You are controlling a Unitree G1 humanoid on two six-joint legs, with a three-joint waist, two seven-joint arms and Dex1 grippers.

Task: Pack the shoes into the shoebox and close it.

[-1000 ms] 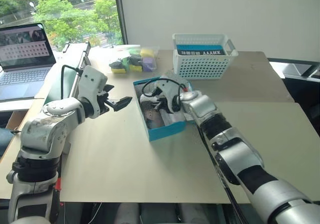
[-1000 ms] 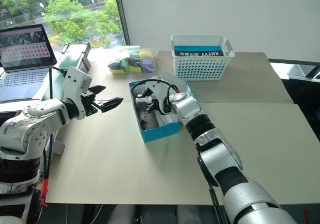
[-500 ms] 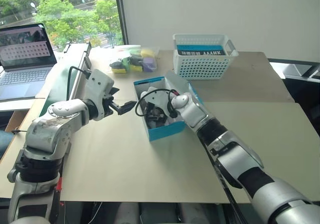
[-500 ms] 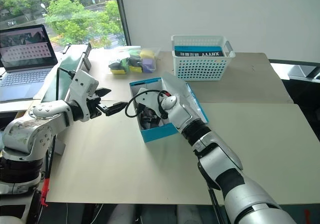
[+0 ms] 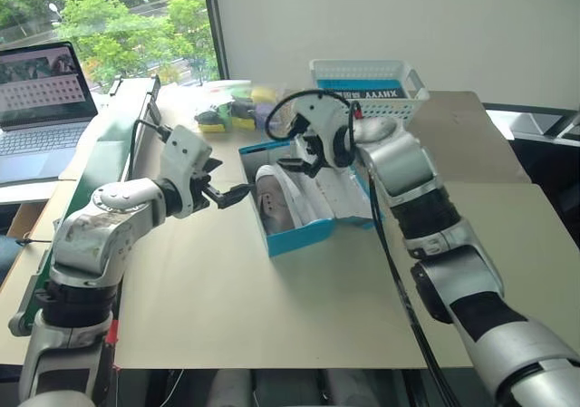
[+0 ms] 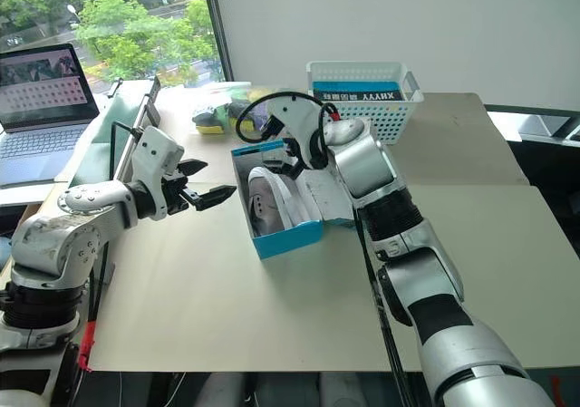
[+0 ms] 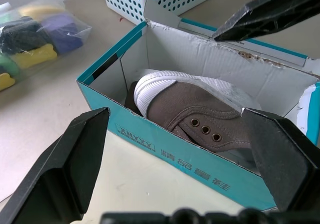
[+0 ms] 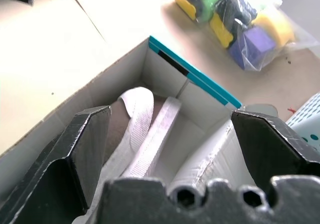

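My right gripper should back away, reach under the lid's free edge and swing the lid closed, because it is hanging over the open shoebox in the lid's way.
The cyan shoebox stands open at mid-table, its lid lying back to the right. A grey-brown shoe with a pale sole edge lies inside, toe towards the far end. The right wrist view looks down on pale sole edges in the box. My right gripper hangs open and empty above the box's far end. My left gripper stands open and empty just left of the box, pointing at its side wall.
A white lattice basket holding a cyan packet stands behind the box. A clear bag of small yellow, purple and black items lies at the back left. A laptop sits off the table's left edge.
My right gripper has risen out of the shoebox and opened, leaving the shoe inside. The lid has fallen further open to the right. The left gripper has hardly moved.
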